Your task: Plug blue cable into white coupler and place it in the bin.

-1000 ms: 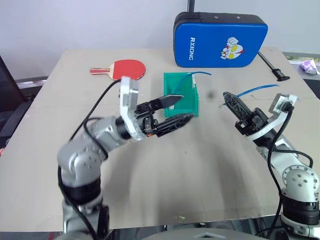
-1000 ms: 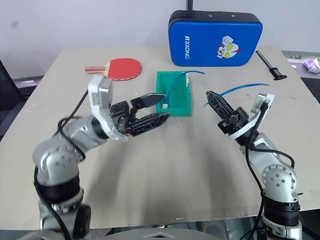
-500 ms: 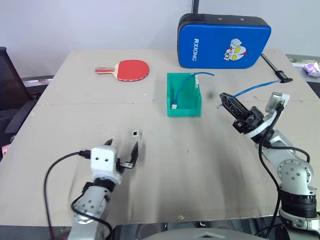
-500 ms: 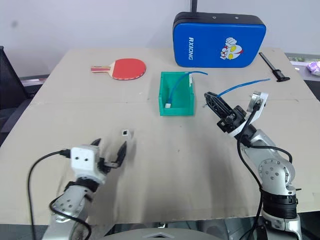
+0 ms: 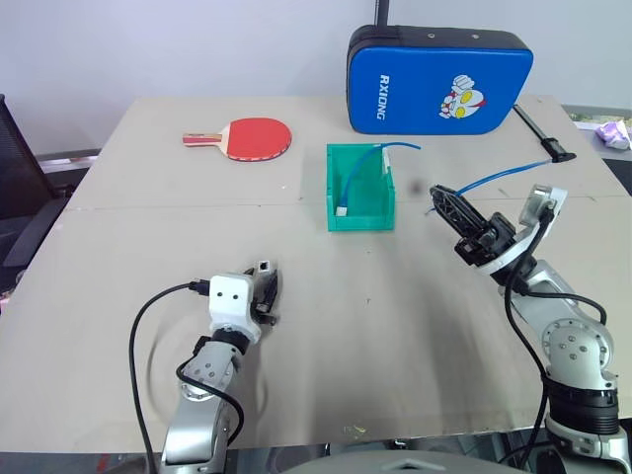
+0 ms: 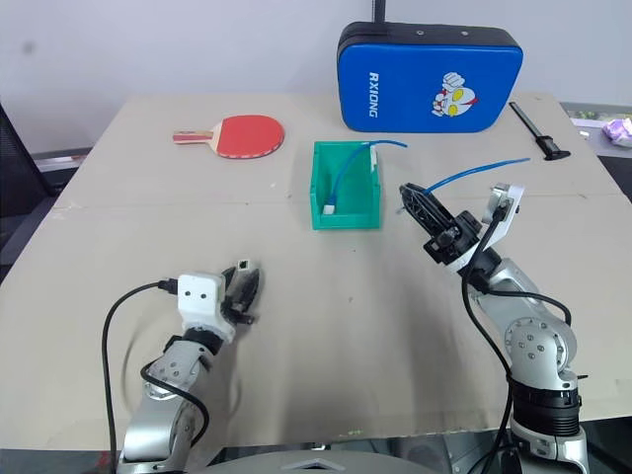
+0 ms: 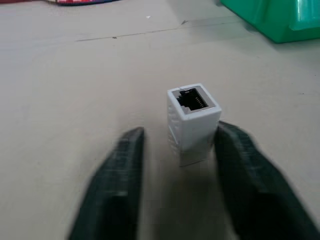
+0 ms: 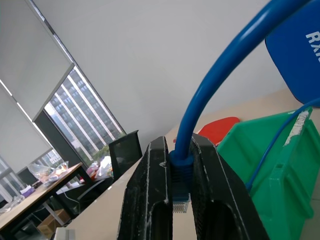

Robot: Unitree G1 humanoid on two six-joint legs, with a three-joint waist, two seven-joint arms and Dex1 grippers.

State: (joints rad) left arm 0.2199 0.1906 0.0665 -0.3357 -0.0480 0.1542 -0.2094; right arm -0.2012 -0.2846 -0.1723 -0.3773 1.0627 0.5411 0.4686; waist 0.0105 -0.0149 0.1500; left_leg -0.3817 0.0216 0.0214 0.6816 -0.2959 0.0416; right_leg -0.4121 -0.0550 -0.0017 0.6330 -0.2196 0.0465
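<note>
The white coupler's notched socket (image 7: 193, 99) is pointing up, so the white coupler will grip the blue cable's plug and hang from it when I push the plug in.
The white coupler (image 7: 192, 120) stands on the table at the near left, its dark socket facing up. My left gripper (image 7: 180, 131) straddles it, open: one finger touches its side and a gap remains at the other finger. In the left eye view the coupler (image 5: 265, 267) peeks out at the tip of the left gripper (image 5: 267, 288). My right gripper (image 5: 441, 197) hovers just right of the green bin (image 5: 334, 186), shut on the blue cable (image 8: 225, 65) at its plug end. The cable (image 5: 504, 176) arcs back to the right.
Inside the bin lies a second blue cable (image 5: 363, 170) with a white end piece. A blue pad (image 5: 439, 79) stands at the table's back. A red paddle (image 5: 255, 138) lies at the back left and a black tool (image 5: 541, 126) at the back right.
My left arm swung from beside the bin down to the near-left table, and its fingers narrowed around the coupler. The right gripper kept still, holding the cable. The camera shifted slightly.
</note>
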